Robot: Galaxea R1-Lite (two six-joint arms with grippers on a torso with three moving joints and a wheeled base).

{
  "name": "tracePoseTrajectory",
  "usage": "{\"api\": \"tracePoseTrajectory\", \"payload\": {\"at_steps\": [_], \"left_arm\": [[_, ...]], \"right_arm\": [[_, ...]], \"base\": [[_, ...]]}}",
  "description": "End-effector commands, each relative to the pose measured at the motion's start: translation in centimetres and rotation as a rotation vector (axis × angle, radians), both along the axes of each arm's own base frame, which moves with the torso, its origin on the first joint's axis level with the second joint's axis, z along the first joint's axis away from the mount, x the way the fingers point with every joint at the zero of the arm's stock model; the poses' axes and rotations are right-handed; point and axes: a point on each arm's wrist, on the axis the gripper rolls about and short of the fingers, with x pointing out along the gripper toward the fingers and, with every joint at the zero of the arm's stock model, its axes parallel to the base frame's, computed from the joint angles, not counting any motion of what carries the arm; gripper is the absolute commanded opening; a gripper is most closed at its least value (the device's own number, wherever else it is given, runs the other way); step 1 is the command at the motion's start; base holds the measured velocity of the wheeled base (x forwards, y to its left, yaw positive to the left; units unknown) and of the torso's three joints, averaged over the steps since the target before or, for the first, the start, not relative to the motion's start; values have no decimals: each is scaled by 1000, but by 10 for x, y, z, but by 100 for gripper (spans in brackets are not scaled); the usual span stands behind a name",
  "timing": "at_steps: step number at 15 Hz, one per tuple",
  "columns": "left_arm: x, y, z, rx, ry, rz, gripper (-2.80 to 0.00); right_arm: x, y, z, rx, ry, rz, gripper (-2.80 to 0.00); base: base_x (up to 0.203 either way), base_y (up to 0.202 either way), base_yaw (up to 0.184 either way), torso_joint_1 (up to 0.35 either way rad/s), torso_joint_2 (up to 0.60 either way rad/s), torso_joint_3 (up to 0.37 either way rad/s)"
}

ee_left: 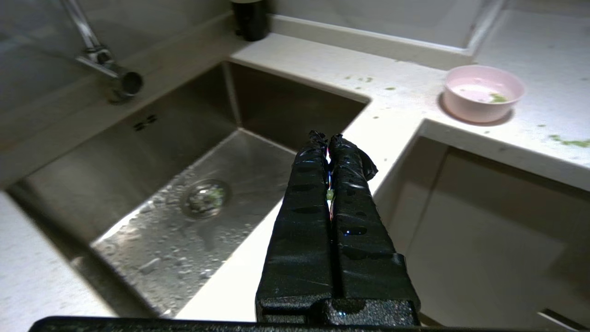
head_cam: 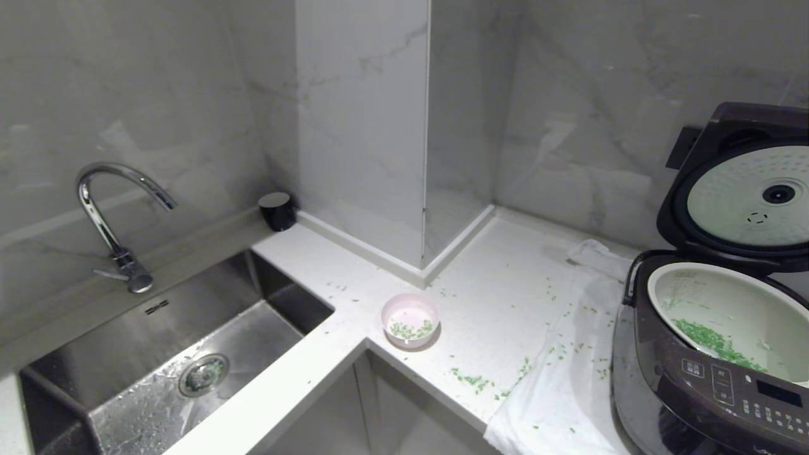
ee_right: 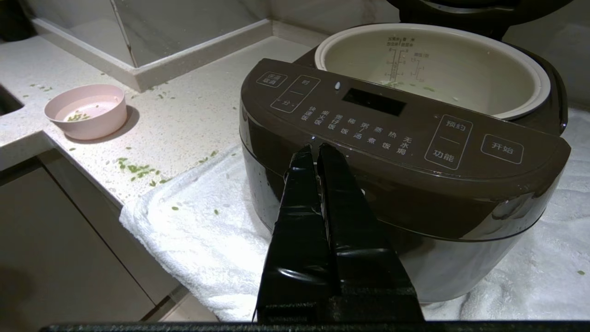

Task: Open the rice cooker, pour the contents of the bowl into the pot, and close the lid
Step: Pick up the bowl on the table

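Observation:
Next, I open my shut left gripper and reach with it for the bowl's near rim before closing the lid, because green bits are still in the pink bowl, away from that gripper.
The rice cooker stands at the right on a white towel, its lid raised and showing the dimpled inner plate. Green contents lie in the white pot. The pink bowl sits upright on the counter near its inner corner, a few green bits left inside. Neither arm shows in the head view. My left gripper is shut, well above the counter edge by the sink, with the bowl well away from it. My right gripper is shut, just in front of the cooker's button panel.
A steel sink with a curved faucet fills the left. A black cup stands by the wall. Green bits are scattered over the counter and the white towel. A wall column juts out behind the bowl.

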Motion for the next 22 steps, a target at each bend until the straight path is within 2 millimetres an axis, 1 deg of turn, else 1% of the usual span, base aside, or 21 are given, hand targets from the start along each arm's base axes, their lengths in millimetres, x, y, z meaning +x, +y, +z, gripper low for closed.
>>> {"api": "tracePoseTrajectory", "payload": {"at_steps": [1, 9, 15, 18, 22], "left_arm": [[-1, 1, -6, 33, -5, 68, -280], [0, 1, -8, -17, 2, 59, -280], [0, 1, -7, -17, 2, 59, -280], [0, 1, -7, -17, 1, 61, -280], [0, 1, -7, -18, 2, 61, -280]], "right_arm": [[0, 0, 0, 0, 1, 1, -280], [0, 0, 0, -5, 1, 6, -280], [0, 0, 0, -7, 0, 5, -280], [0, 0, 0, 0, 0, 5, -280], [0, 0, 0, 1, 1, 2, -280]], "base": [[0, 0, 0, 0, 0, 0], [0, 0, 0, 0, 0, 0], [-175, 0, -2, 1, 2, 0], [0, 0, 0, 0, 0, 0], [-4, 10, -161, 3, 5, 0]]}}
